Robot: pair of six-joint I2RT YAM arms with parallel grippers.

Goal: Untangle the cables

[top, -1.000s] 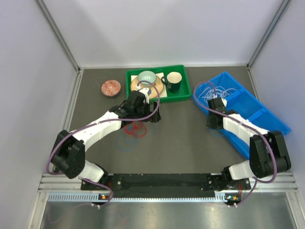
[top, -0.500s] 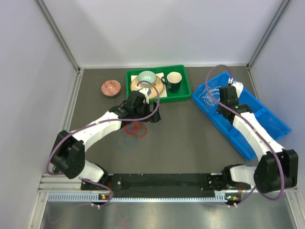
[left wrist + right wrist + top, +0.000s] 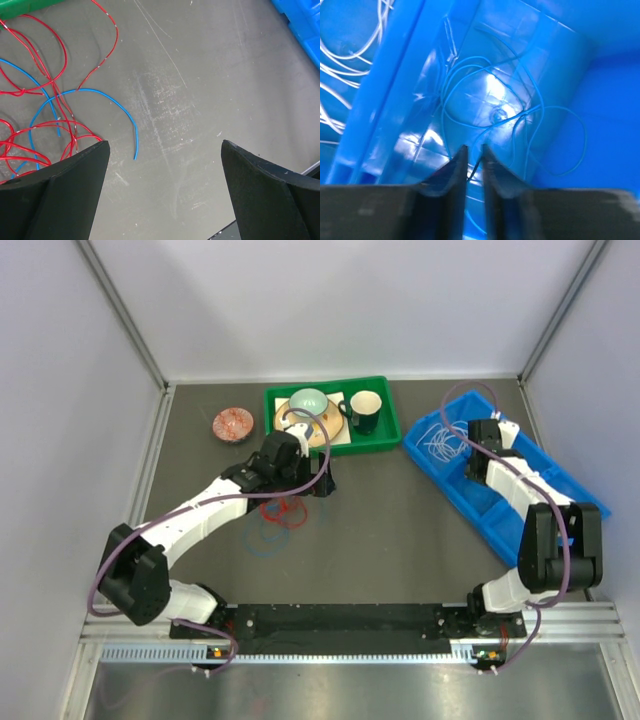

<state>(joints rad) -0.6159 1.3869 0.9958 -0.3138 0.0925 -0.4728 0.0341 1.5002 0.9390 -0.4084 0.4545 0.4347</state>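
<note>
The robot will drag the blue cable (image 3: 118, 103) along at first when it pulls the red cable away, because the blue cable runs in among the red loops (image 3: 53, 86).
A red cable (image 3: 287, 510) lies in loose loops on the dark table, with a blue cable (image 3: 262, 542) under and beside it. My left gripper (image 3: 322, 483) hovers just right of them, open and empty. In the left wrist view the red cable (image 3: 64, 47) and a blue cable end (image 3: 90, 90) lie left of my wide-open gripper (image 3: 162, 165). My right gripper (image 3: 490, 435) is inside the blue bin (image 3: 560, 485). In the right wrist view it (image 3: 474, 147) is starting to let go of a thin blue cable (image 3: 535, 109) that loops in one compartment. White cables (image 3: 432, 437) fill the bin's far compartment.
A green tray (image 3: 378, 445) behind the left gripper holds a teal bowl (image 3: 308, 400), a dark mug (image 3: 365, 408) and a wooden plate. A small reddish dish (image 3: 232, 424) sits to its left. Grey walls close in on both sides and behind.
My right arm swung from the table beside the bin up and over into the bin's compartment. My left gripper shifted slightly.
</note>
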